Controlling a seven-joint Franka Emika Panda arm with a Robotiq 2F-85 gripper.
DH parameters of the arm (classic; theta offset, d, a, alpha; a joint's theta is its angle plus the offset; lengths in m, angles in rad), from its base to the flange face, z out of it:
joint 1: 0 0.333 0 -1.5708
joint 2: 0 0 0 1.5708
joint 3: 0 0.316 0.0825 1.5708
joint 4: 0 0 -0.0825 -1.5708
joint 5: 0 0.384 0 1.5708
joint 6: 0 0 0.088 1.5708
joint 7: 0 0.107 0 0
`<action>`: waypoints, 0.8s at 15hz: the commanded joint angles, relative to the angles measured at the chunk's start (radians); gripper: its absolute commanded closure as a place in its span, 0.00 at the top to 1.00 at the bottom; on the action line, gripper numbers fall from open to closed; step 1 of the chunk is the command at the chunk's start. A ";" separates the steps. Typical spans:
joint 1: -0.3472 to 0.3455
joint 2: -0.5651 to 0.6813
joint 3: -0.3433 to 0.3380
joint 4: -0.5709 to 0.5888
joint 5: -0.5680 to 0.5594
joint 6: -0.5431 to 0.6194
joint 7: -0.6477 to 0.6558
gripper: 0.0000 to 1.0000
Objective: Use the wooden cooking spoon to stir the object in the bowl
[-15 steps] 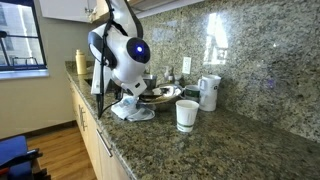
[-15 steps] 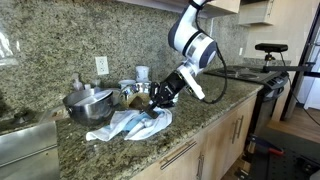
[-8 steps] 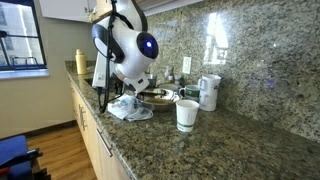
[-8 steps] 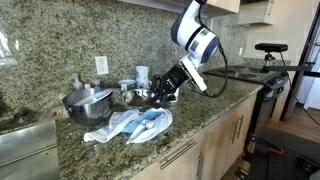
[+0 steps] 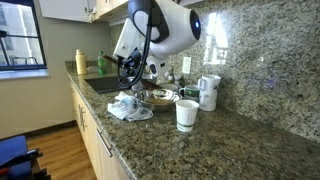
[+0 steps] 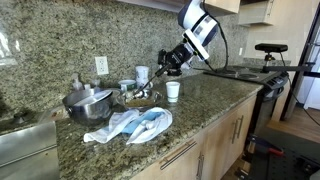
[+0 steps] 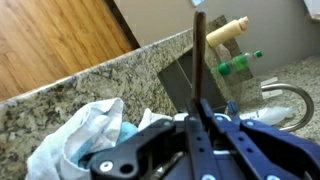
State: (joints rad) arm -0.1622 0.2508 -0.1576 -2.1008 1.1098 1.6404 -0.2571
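My gripper should tilt up and set the wooden cooking spoon (image 7: 199, 55) upright before lowering it into the bowl (image 5: 159, 97), because the spoon is slanting too flat above the bowl.
The wooden cooking spoon (image 7: 199, 50) is a slim dark-brown stick that rises straight from between my fingers in the wrist view. My gripper (image 7: 200, 118) is shut on its handle. In an exterior view the gripper (image 6: 164, 62) hangs above the counter, to the right of and higher than the metal bowl (image 6: 88, 103), with the spoon slanting down from it. The bowl also shows in an exterior view (image 5: 160, 97) behind the cloth, below the gripper (image 5: 136, 66). What lies in the bowl is brownish.
A crumpled white-and-blue cloth (image 6: 130, 124) lies at the counter's front, also in the wrist view (image 7: 90, 135). A white cup (image 6: 173, 91) and two stacked white mugs (image 5: 209, 92) stand near. A sink with faucet (image 7: 285, 95), a yellow bottle (image 7: 226, 30) and a green bottle (image 7: 240, 65) are beyond.
My gripper has risen from the cloth with the spoon in it and moved up and back over the counter. The arm has swung upward.
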 commanded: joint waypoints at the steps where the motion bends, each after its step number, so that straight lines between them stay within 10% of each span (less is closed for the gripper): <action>1: -0.044 0.116 0.001 0.211 -0.052 -0.263 0.131 0.02; 6: -0.071 0.247 0.001 0.409 -0.037 -0.490 0.293 0.02; 12: -0.042 0.241 -0.008 0.302 -0.055 -0.501 0.326 0.02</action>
State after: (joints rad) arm -0.2094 0.5008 -0.1603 -1.7805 1.0729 1.1724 0.0171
